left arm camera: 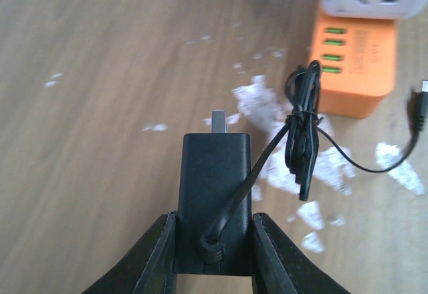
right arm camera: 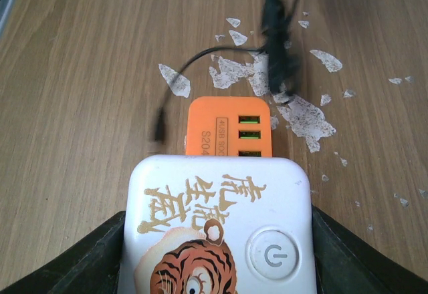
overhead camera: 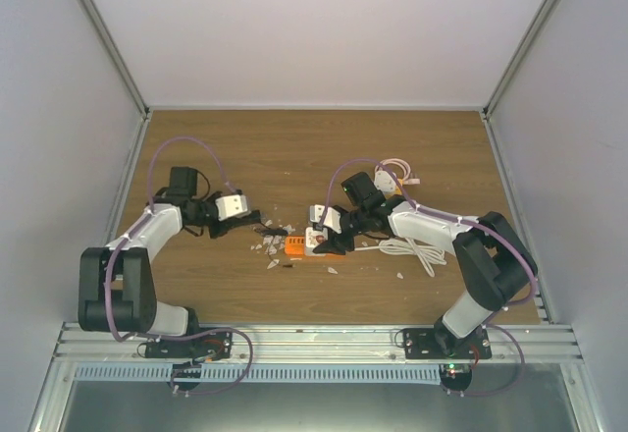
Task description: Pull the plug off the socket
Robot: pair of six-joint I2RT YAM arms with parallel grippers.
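My left gripper should keep taking the plug to the empty far corner [overhead camera: 203, 154] and let go of it there, because the black plug's metal pins [left arm camera: 219, 121] are clear of the socket.
My left gripper [left arm camera: 212, 222] is shut on the black plug [left arm camera: 214, 187], whose metal prongs point away and are free in the air. Its thin black cable, tied in a bundle [left arm camera: 304, 133], hangs to the right. The socket [left arm camera: 358, 53], an orange USB block with a white top, lies apart from the plug at the upper right. My right gripper [right arm camera: 217, 217] is shut on the socket's white tiger-printed block [right arm camera: 217, 227], with the orange part [right arm camera: 231, 127] sticking out ahead. In the top view the left gripper [overhead camera: 247, 222] is left of the socket [overhead camera: 299, 246], which the right gripper [overhead camera: 329, 241] holds.
White paper scraps [overhead camera: 271, 249] lie scattered on the wooden table between the grippers. A coiled white cable [overhead camera: 412, 252] lies beside the right arm, and a pink cable [overhead camera: 395, 171] lies behind it. Enclosure walls stand on three sides.
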